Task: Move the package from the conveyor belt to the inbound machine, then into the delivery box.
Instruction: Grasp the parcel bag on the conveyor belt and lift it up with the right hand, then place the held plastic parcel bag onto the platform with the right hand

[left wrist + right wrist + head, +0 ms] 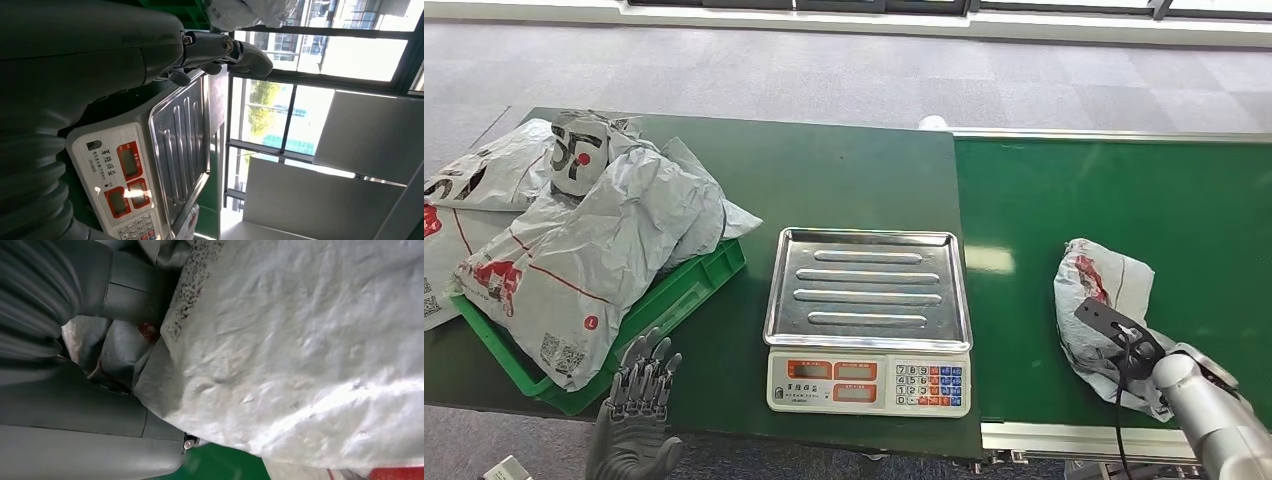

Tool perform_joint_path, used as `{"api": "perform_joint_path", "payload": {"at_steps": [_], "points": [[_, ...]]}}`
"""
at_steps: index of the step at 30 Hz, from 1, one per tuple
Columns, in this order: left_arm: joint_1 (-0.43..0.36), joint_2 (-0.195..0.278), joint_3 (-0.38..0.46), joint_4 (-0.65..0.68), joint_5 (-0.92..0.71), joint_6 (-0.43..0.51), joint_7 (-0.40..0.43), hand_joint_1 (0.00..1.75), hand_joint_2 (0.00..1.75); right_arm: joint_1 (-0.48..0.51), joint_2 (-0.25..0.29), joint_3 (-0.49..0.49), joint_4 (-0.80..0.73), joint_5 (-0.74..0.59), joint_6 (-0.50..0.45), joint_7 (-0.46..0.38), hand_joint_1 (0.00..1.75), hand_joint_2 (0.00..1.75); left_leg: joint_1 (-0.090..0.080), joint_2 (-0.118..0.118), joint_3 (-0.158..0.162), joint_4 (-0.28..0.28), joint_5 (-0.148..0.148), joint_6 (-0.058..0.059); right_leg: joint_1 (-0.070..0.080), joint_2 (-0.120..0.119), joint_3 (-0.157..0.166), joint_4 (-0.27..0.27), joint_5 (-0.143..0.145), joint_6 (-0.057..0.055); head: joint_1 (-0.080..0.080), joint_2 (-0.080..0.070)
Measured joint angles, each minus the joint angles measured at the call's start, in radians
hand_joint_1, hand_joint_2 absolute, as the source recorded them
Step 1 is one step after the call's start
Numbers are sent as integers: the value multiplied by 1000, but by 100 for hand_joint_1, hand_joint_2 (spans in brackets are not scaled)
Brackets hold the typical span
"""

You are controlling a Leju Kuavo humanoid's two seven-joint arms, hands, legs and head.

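My left gripper will carry the grey package (1107, 290), and the package will bunch up in it and bulge out past the gripper's fingers, because slack wrinkles (1079, 338) crease the package.
A crumpled grey package (1096, 285) with red print lies on the green conveyor belt (1124, 190) at the right. My right hand (1129, 350) is on its near end. In the right wrist view grey fingers (75, 425) lie on both sides of the package (300, 350), gripping it. The inbound machine, a scale (869, 310) with a bare steel pan and a keypad front, stands at the table's right edge, beside the belt. My left hand (639, 400) hovers at the table's near edge, fingers spread and holding nothing; its wrist view looks across the scale (180, 135).
A green crate (679, 295) at the left holds several grey mail bags (594, 240) that spill over its rim. Bare dark green table lies behind the scale. A metal rail (1064, 435) edges the belt's near side.
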Motion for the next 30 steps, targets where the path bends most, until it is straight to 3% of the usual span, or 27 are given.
{"api": "perform_joint_path", "payload": {"at_steps": [2, 5, 7, 11, 19, 21, 24, 25, 27, 30], "points": [[15, -23, 10, -28, -16, -5, 24, 0, 175, 33, 53, -69, -100, -27, -333, -195, 175, 175, -1, 1, -2, 0, 1, -1, -1, 1, -5, 1, 1, -1, 0, 0], [27, -53, 17, -58, -35, 2, 40, 0, 175, 88, 131, -252, -277, -107, -859, -530, 175, 175, -1, -10, 0, 1, 6, 0, -1, -10, -9, 1, 0, 0, -1, 0], [36, -63, 17, -68, -35, 8, 36, 0, 175, 115, 154, -341, -359, -170, -987, -563, 175, 175, 0, -22, -2, 1, 7, 0, -1, -22, -6, 1, -3, 0, 0, 0], [40, -66, 18, -70, -23, 16, 21, 0, 175, 180, 169, -388, -471, -271, -848, -459, 175, 175, -2, -19, -3, 0, 5, -1, -2, -19, -7, 1, -4, -1, 0, 0], [38, -62, 18, -69, -18, 21, 5, 0, 175, 246, 191, -400, -606, -333, -745, -459, 175, 175, -2, -12, -3, 0, 4, -2, -2, -12, -10, 2, -3, -1, 0, 0], [34, -56, 18, -64, -21, 13, -6, 0, 175, 258, 184, -379, -639, -322, -572, -414, 175, 175, -2, -12, -3, -1, 4, -2, -2, -11, -10, 2, -3, -1, 0, 0], [12, -44, 18, -38, -40, -22, -20, 0, 175, 271, 153, -263, -713, -235, -169, -322, 175, 175, -2, -6, -3, -1, 4, -2, -2, -7, -12, 2, -2, -2, 0, 0], [4, -42, 18, -28, -49, -37, -21, 0, 175, 273, 146, -216, -736, -209, -75, -303, 175, 175, -2, -5, -3, -1, 4, -2, -2, -6, -12, 2, -1, -2, 0, 0], [-8, -42, 20, -11, -75, -66, -23, 0, 175, 272, 142, -132, -776, -169, 20, -286, 175, 175, -2, -6, -4, -1, 5, -2, -2, -7, -13, 3, -1, -2, 0, 0], [-16, -47, 28, 6, -107, -87, -24, 0, 175, 238, 140, -20, -812, -113, 54, -284, 175, 175, -2, -5, -5, -1, 6, -2, -2, -6, -14, 4, 0, -3, 0, 0]]}}
